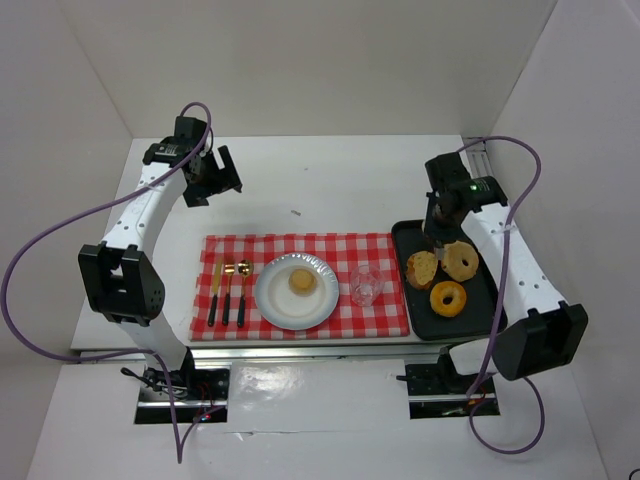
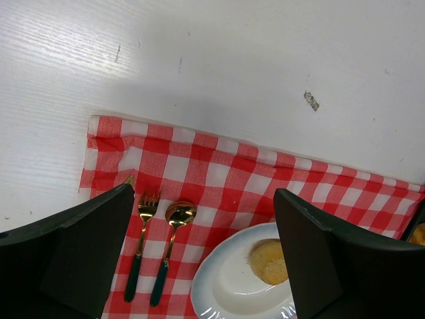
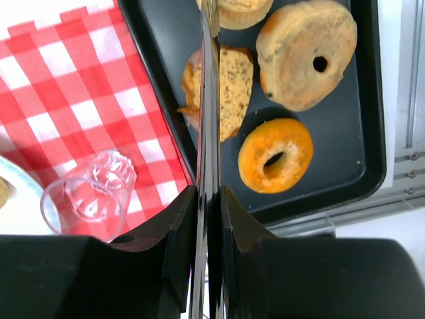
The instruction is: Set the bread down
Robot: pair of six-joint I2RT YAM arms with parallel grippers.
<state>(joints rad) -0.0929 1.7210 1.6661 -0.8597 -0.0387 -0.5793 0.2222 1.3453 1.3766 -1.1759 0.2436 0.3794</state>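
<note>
I should now move my right gripper toward the white plate with the bun in the metal tool's tips point(image 3: 240, 10), and let go in the open room point(image 1: 280, 293) next to the plate's bun.
One small round bun point(image 1: 302, 282) point(image 2: 269, 260) lies on the white plate point(image 1: 275, 305). On the black tray point(image 1: 482, 312) point(image 3: 345, 133) lie a rough-topped brown piece point(image 1: 421, 268) point(image 3: 231, 90), another bun point(image 3: 242, 10) cut off by the frame's top edge, a pale ring point(image 3: 305, 53) and an orange doughnut point(image 3: 275, 155). My right gripper point(image 1: 439, 228) point(image 3: 209, 193) hangs over the tray's far left part, shut on a thin shiny metal tool point(image 3: 211, 100) that reaches across the rough piece toward the bun. Whether the tool touches either piece is not visible. My left gripper point(image 1: 215, 180) point(image 2: 202, 196) is open and empty, high behind the cloth.
A red-checked cloth point(image 1: 380, 310) carries the plate, a clear glass point(image 1: 365, 285) point(image 3: 89, 193) standing beside the tray, and a knife, fork and spoon point(image 1: 228, 290) at its left end. White walls close in the table on three sides.
</note>
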